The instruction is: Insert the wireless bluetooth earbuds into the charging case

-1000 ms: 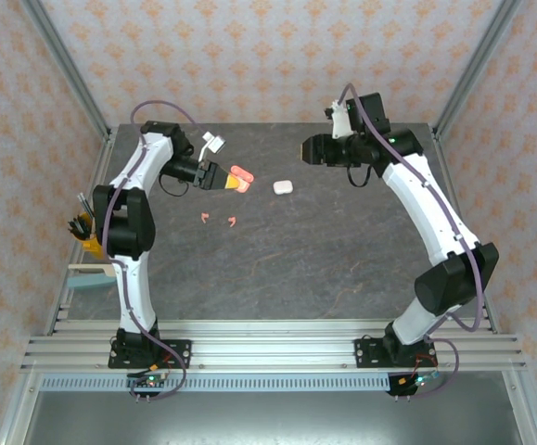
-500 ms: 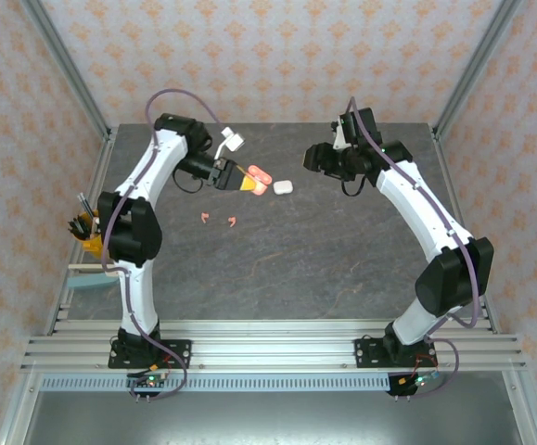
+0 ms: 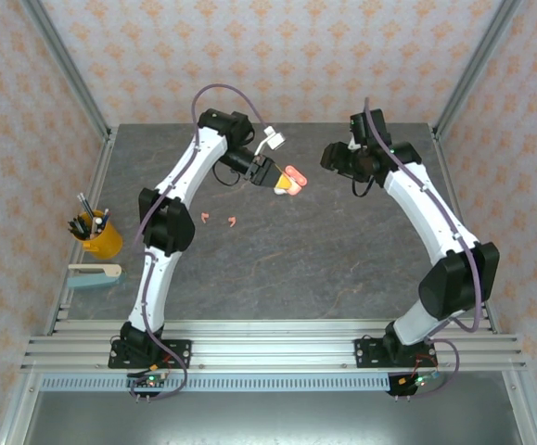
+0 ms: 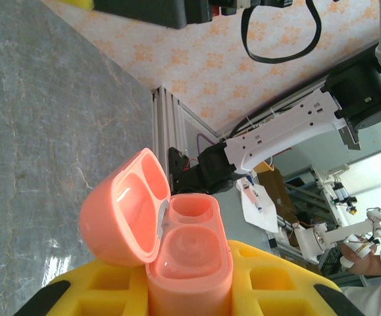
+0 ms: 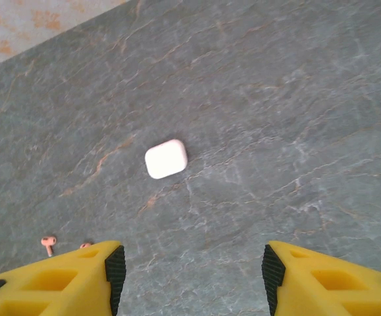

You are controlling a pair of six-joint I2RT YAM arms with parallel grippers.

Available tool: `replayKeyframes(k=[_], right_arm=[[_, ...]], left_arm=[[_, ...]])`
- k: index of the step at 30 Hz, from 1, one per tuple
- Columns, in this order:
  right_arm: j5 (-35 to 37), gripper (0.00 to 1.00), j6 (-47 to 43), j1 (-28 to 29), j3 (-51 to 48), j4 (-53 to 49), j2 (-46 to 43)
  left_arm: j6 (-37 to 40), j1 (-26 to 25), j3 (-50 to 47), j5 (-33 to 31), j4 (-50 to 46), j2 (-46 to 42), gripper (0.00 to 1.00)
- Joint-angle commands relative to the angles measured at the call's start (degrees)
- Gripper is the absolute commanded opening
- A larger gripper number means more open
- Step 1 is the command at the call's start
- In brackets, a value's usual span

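Next, my left gripper swings the charging case (image 3: 296,177) in it back toward the pen cup (image 3: 103,241) first, because the charging case is between my right gripper and the earbuds.
My left gripper (image 3: 282,184) is shut on a salmon pink charging case (image 4: 190,257), held above the table's far middle. Its lid (image 4: 121,207) hangs open to the left and both wells look empty. The same pink case (image 3: 294,176) sticks out past the yellow fingertips in the top view. Two pink earbuds (image 3: 206,217) (image 3: 232,221) lie on the grey table, left of and nearer than the held case. My right gripper (image 5: 193,270) is open and empty, looking down on a shut white case (image 5: 166,158) on the table. Two pink earbuds show at that view's lower left.
A yellow pen cup (image 3: 98,236) and a pale blue-and-cream object (image 3: 95,273) sit at the table's left edge. Aluminium posts (image 3: 69,69) rise at the back corners. My right gripper (image 3: 326,156) hovers just right of the held case.
My left arm has swung to the right with the open pink case, ending over where the white case lay. The right gripper has shifted slightly right and stays open.
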Motion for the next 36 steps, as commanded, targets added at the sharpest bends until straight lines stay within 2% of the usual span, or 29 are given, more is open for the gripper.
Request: replayKeyframes(k=[1,5,6,7,8,9,10,11,13,17,21,27,29,34,36], right_arm=[[2.33,0.59,1.14,-0.6,-1.07,-0.56,-2.78],[2.36,0.59,1.73,-0.76,-1.71,0.12,-2.95],[1.98,0.59,2.06,-0.76,-1.84,0.42,-2.92],[1.59,0.59,2.43,-0.73,-1.99,0.87,-2.82],[1.19,0.59,2.77,-0.74,-2.11,1.11,-2.68],[0.79,0.59,3.18,-0.75,-2.28,1.63,-2.67],[0.41,0.59,3.42,-0.75,-2.38,1.97,-2.63],[0.44,0.58,3.6,-0.76,-2.22,1.86,-2.59],[0.45,0.58,3.36,-0.75,-2.12,1.41,-3.25],[0.4,0.58,2.27,-0.78,-2.47,0.48,-4.68],[1.16,0.58,1.97,-0.76,-3.98,0.19,-6.75],[-1.38,0.58,4.95,-0.84,-9.58,3.77,-9.62],[-3.15,0.58,6.6,-0.75,-11.77,5.69,-10.1],[-4.2,0.57,9.72,0.08,-15.2,8.28,-9.97],[-3.35,0.57,10.3,1.05,-15.38,8.14,-9.43]], left_arm=[[-2.48,-1.21,6.06,8.54,-9.69,-1.39,0.0],[-6.13,-2.03,11.95,5.16,-9.65,-1.89,0.0],[-10.21,-2.82,15.36,1.99,-8.86,-1.39,0.0],[-21.83,-4.59,17.66,-6.15,-1.78,-1.81,0.0],[-35.38,-7.44,14.66,-21.55,9.83,-5.01,0.0],[-40.78,-11.1,6.6,-39.61,21.64,-10.96,0.0],[-43.57,-12.45,-2.3,-44.48,32.62,-16.5,0.0],[-47.71,-12.15,-6.2,-45.34,39.53,-18.95,0.0],[-52.65,-10.46,-4.98,-43.64,42.7,-19.21,0.0],[-50.61,-11.98,-3.78,-56.41,42.36,-21.36,0.0],[-47.4,-12.23,-9.5,-62.5,46.59,-26.55,0.0],[-44.4,-12.24,-29.08,-74.67,61.5,-39.66,0.0],[-41.3,-12.45,-37.08,-77.92,67.83,-43.63,0.0],[-32.95,-13.63,-66.51,-94.09,96.91,-57.13,0.0],[-32.24,-12.97,-72.37,-97.97,101.15,-60.24,0.0]])
